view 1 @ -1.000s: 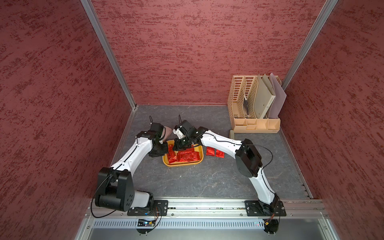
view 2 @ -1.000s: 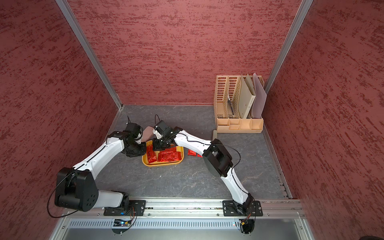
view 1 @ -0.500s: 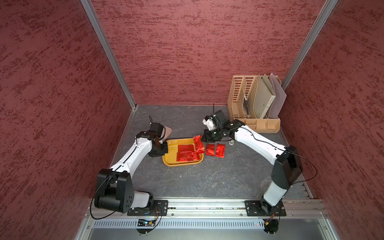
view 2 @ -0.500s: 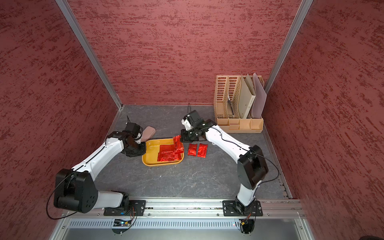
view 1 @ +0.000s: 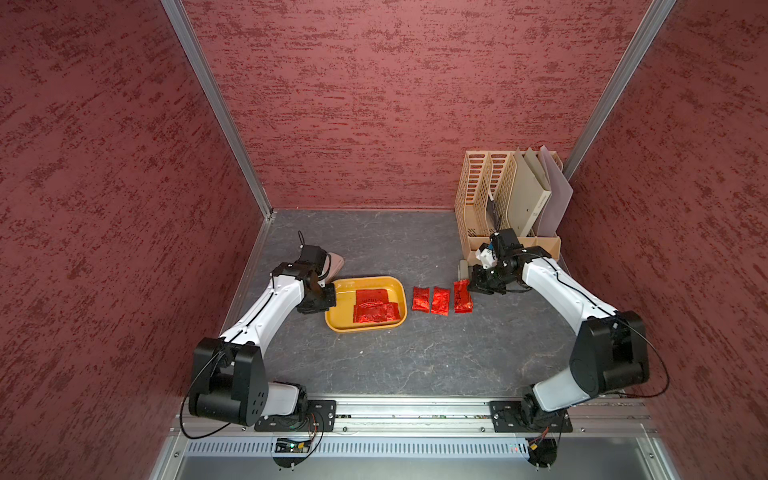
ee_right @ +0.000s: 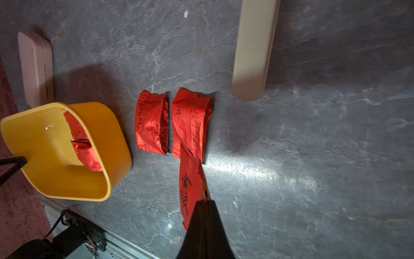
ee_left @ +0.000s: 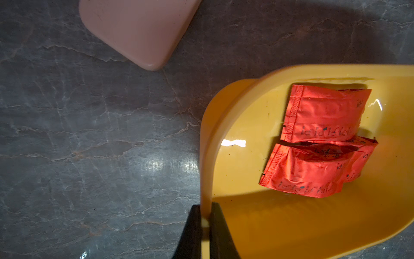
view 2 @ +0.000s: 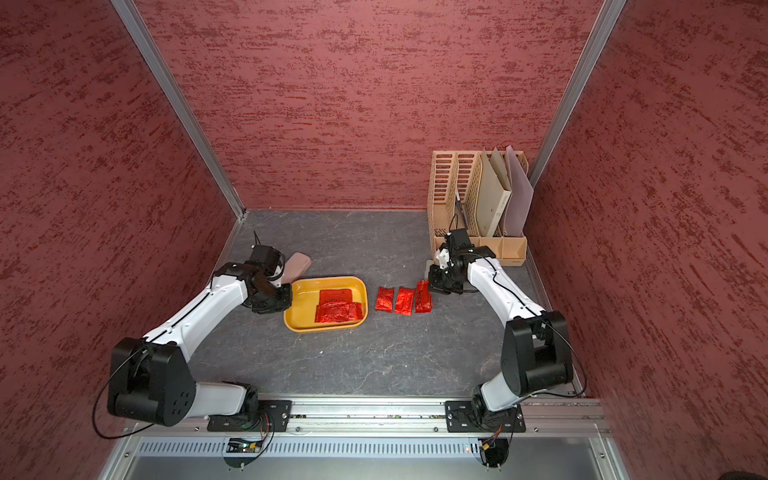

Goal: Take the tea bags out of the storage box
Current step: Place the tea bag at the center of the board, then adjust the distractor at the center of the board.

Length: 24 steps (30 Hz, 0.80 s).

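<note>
The beige flat bar's end point(ee_right: 249, 86) sticks out toward the spot point(ee_right: 236, 131) beside the other tea bags, so the robot's right gripper should push the bar crosswise before it puts this tea bag down.
The mustard-yellow storage box point(view 1: 343, 299) lies left of centre, with red foil tea bags point(view 1: 374, 305) overlapping inside it. My left gripper point(view 1: 327, 291) is shut on the box's left wall, and the wall shows pinched between the black fingers point(ee_left: 220, 226). Two tea bags point(view 1: 420, 299) point(view 1: 441, 301) lie side by side on the table right of the box. A third tea bag point(view 1: 462, 296) stands beside them, with my right gripper point(ee_right: 205, 201) shut on its upper end. Whether its lower end touches the table I cannot tell.
A pink flat case point(view 1: 336, 265) lies just behind my left wrist. The tall beige file organiser point(view 1: 507, 199) stands at the back right, close behind my right wrist. A beige flat bar point(ee_right: 253, 49) lies on the table in front of it. Red walls enclose three sides.
My right arm has swung from over the box to the right, carrying a tea bag to beside the two on the table. My left gripper has kept its hold on the box wall.
</note>
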Each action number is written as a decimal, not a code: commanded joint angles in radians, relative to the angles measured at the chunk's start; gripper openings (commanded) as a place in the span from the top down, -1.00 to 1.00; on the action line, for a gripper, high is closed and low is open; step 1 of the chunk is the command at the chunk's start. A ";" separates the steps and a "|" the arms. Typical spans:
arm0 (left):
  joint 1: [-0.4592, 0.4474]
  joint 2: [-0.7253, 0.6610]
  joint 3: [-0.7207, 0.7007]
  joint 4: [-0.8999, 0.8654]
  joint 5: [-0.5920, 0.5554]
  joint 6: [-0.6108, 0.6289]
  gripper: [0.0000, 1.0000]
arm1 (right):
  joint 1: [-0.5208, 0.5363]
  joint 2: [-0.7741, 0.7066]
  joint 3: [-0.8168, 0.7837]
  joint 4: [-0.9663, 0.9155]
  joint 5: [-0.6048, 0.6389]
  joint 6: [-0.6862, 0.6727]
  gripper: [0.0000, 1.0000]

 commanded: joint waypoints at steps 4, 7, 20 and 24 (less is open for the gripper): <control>0.005 -0.024 -0.005 0.027 0.015 0.006 1.00 | -0.047 0.007 -0.040 -0.019 0.113 -0.024 1.00; 0.005 -0.024 -0.006 0.027 0.019 0.006 1.00 | -0.056 0.046 -0.029 -0.020 0.121 -0.029 1.00; 0.007 -0.022 -0.005 0.030 0.024 0.008 1.00 | -0.129 0.260 0.069 0.057 0.063 -0.035 1.00; 0.006 -0.022 -0.008 0.030 0.024 0.007 1.00 | -0.129 0.381 0.179 0.050 0.023 -0.056 1.00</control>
